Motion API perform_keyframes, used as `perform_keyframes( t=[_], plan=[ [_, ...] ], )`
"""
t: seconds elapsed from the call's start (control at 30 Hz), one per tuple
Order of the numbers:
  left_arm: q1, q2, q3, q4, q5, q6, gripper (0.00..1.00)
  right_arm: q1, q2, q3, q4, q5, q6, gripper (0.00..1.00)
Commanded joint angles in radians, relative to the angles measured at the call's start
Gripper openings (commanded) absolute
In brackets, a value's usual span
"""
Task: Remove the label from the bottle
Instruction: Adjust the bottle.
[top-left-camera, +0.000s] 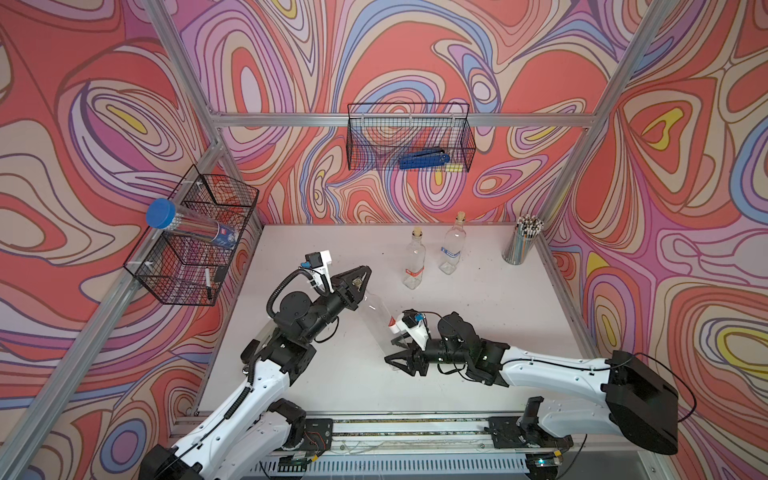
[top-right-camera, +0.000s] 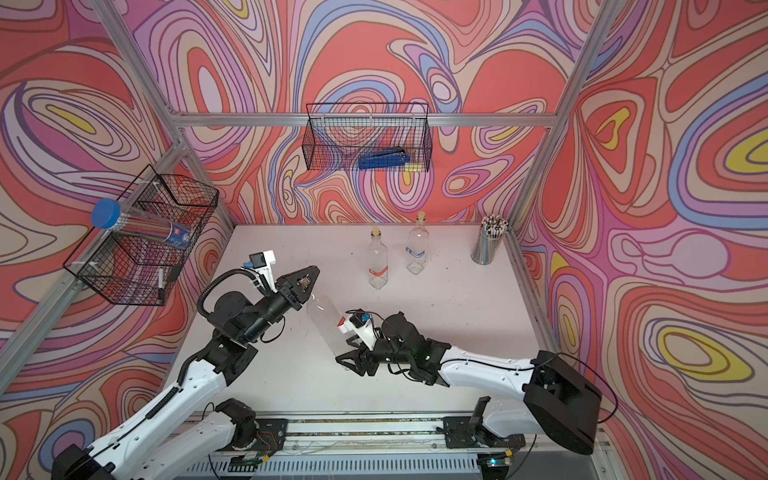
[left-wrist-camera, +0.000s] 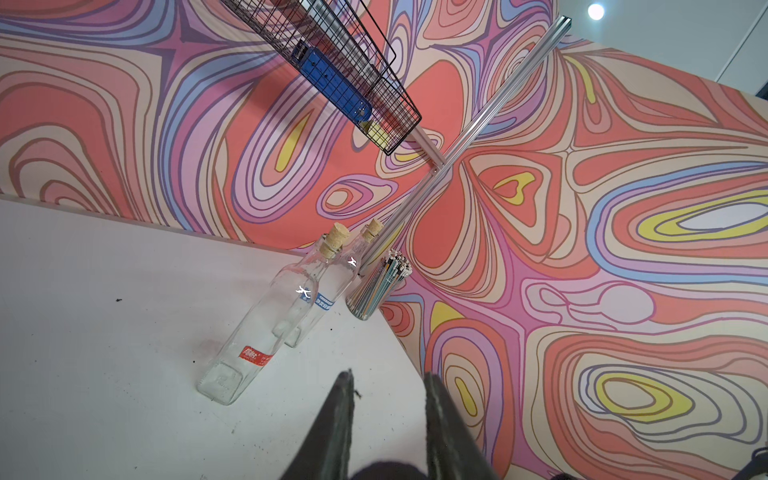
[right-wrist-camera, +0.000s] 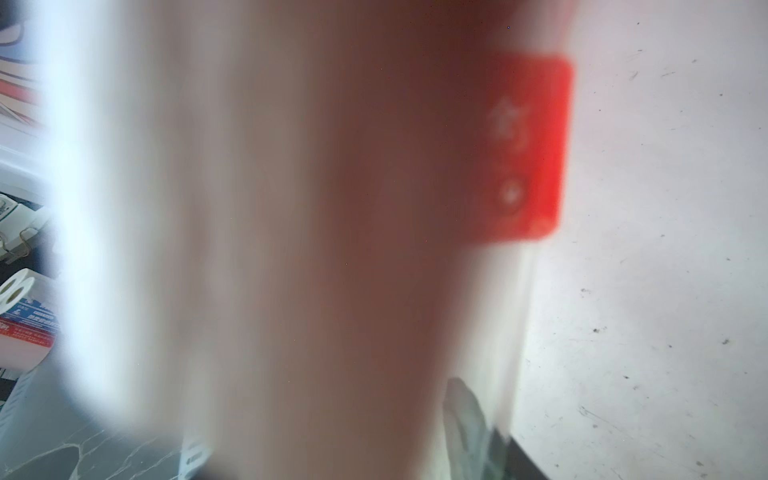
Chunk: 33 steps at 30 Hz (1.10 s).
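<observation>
The bottle hangs slanted (top-left-camera: 378, 316), and my right gripper is below the label. Next, my left gripper brings the bottle's base down to the table (top-left-camera: 381, 377) before I peel the label.
A clear glass bottle (top-left-camera: 376, 316) (top-right-camera: 326, 316) hangs tilted over the white table between my two arms. Its neck end sits in my left gripper (top-left-camera: 363, 282) (top-right-camera: 309, 283), which is shut on it. A red and white label (top-left-camera: 392, 321) (top-right-camera: 341, 322) sticks to its lower half. My right gripper (top-left-camera: 390, 351) (top-right-camera: 343, 349) straddles the bottle's base end, jaws closed against the glass. In the right wrist view the blurred bottle (right-wrist-camera: 291, 249) fills the frame, the red label (right-wrist-camera: 528, 145) is on it, and one finger (right-wrist-camera: 465, 415) shows through the glass. The left wrist view shows the left gripper (left-wrist-camera: 388, 374), the two standing bottles, the pencil cup and a wire basket.
Two corked bottles (top-left-camera: 414, 262) (top-left-camera: 452, 249) with small labels stand at the back of the table, and a cup of pencils (top-left-camera: 521, 241) stands in the back right corner. A wire basket (top-left-camera: 409, 112) with a blue tool hangs on the back wall. Another basket (top-left-camera: 195, 237) holds a blue-capped tube on the left.
</observation>
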Motion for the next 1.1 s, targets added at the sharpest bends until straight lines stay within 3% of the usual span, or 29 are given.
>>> perform_keyframes(
  t=[0.0,0.07,0.13,0.2,0.37,0.5,0.77,0.87,1.0,1.07],
  plan=[
    [0.009,0.009,0.006,0.069,-0.002,-0.018,0.03,-0.011,-0.022,0.031,-0.030,0.084,0.007,0.00],
    [0.010,0.017,0.008,0.050,-0.008,-0.018,0.22,-0.012,-0.027,0.031,-0.039,0.113,-0.003,0.00],
    [0.010,0.025,0.016,0.018,-0.013,-0.018,0.47,-0.011,-0.034,0.032,-0.053,0.156,-0.016,0.00],
    [0.010,0.037,0.025,-0.006,-0.009,-0.019,0.57,-0.011,-0.045,0.031,-0.058,0.192,-0.028,0.00],
    [0.010,0.081,0.056,-0.064,0.005,-0.035,0.69,-0.002,-0.059,0.038,-0.076,0.276,-0.068,0.00],
    [0.009,0.123,0.082,-0.112,0.004,-0.052,0.72,0.025,-0.062,0.050,-0.090,0.363,-0.108,0.00],
    [0.008,0.180,0.110,-0.150,0.000,-0.082,0.68,0.081,-0.054,0.063,-0.091,0.470,-0.147,0.00],
    [0.009,0.181,0.110,-0.165,-0.007,-0.081,0.57,0.086,-0.051,0.064,-0.091,0.492,-0.151,0.00],
    [0.008,0.184,0.114,-0.162,0.003,-0.080,0.28,0.098,-0.032,0.076,-0.094,0.524,-0.158,0.00],
    [0.007,0.187,0.116,-0.159,0.007,-0.083,0.22,0.100,-0.020,0.082,-0.093,0.535,-0.158,0.00]
  ],
)
